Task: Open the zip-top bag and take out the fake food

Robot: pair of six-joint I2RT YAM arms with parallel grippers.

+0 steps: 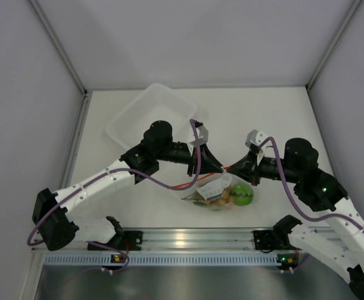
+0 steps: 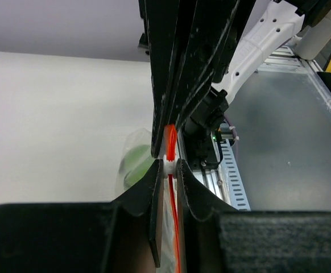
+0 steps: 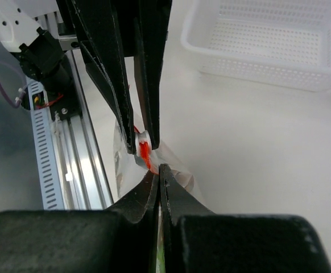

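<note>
The bag's zip edge is held steady by my right gripper beside the white slider [image 2: 170,166], so my left gripper keeps pulling the slider until it reaches the zip's trailing end [image 1: 178,187] and then lets go.
The zip-top bag [image 1: 214,187] hangs just above the table's near middle, its red-orange zip strip [image 1: 183,185] trailing to the left. Inside it I see the round green ball [image 1: 242,195] and the tan-brown ball cluster [image 1: 216,199]; the mango shape is not distinct. My left gripper [image 1: 217,167] is shut on the strip's white slider [image 2: 170,164]. My right gripper [image 1: 234,169] is shut on the bag's zip edge [image 3: 149,159], tip to tip with the left one. In the right wrist view, clear film [image 3: 121,165] hangs beside my fingertips [image 3: 166,175].
A rigid white basket with small holes [image 1: 132,119] stands at the back left, behind the left arm; it also shows in the right wrist view [image 3: 268,74]. An aluminium rail [image 1: 182,238] runs along the near edge. Grey walls enclose the table on three sides.
</note>
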